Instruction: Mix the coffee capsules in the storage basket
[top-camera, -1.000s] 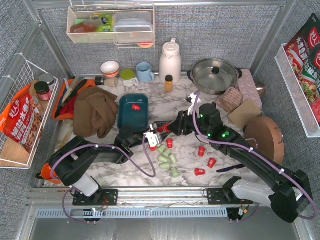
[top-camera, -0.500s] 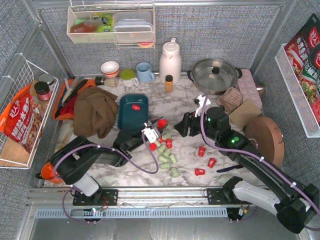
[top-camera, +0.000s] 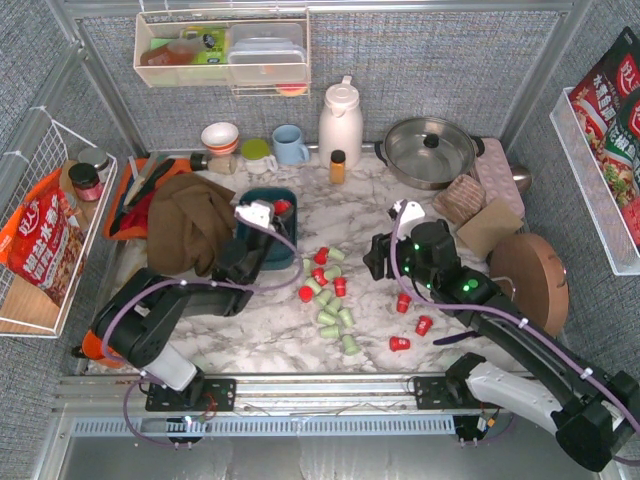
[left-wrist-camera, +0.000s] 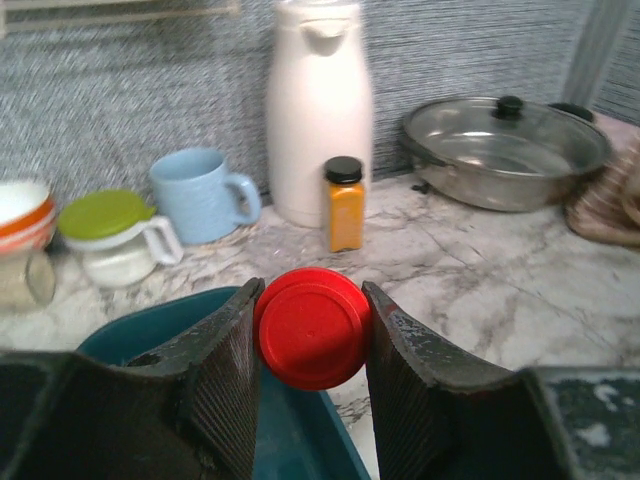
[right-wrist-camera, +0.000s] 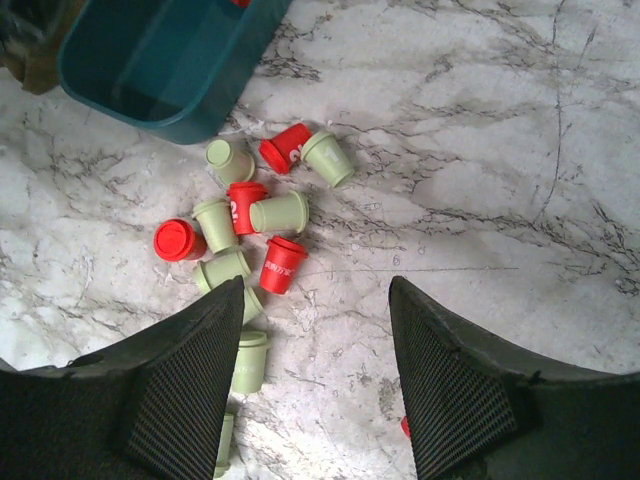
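My left gripper should keep tipping down toward the basket's bottom (top-camera: 279, 246) and let the capsule go there, as the red capsule (top-camera: 283, 208) is already over the basket's open inside.
The teal storage basket (top-camera: 283, 238) stands left of centre; it also shows in the left wrist view (left-wrist-camera: 150, 335) and the right wrist view (right-wrist-camera: 170, 60). My left gripper (top-camera: 272, 211) is above the basket's far end, shut on a red coffee capsule (left-wrist-camera: 313, 328) held above the basket's rim. Several red and mint green capsules (top-camera: 326, 291) lie in a loose cluster on the marble right of the basket, seen also in the right wrist view (right-wrist-camera: 250, 230). Three more red capsules (top-camera: 412, 322) lie further right. My right gripper (top-camera: 383, 252) is open and empty, above bare marble right of the cluster (right-wrist-camera: 315, 380).
A brown cloth (top-camera: 190, 225) lies left of the basket, by an orange tray (top-camera: 125, 205). At the back stand a blue mug (top-camera: 290, 145), a white thermos jug (top-camera: 340, 122), a small amber bottle (top-camera: 338, 166) and a lidded pan (top-camera: 430, 150). A round wooden board (top-camera: 530, 278) is at right.
My left gripper has carried the red capsule from the cluster up and left to over the basket. My right gripper has drawn back to the right, away from the cluster.
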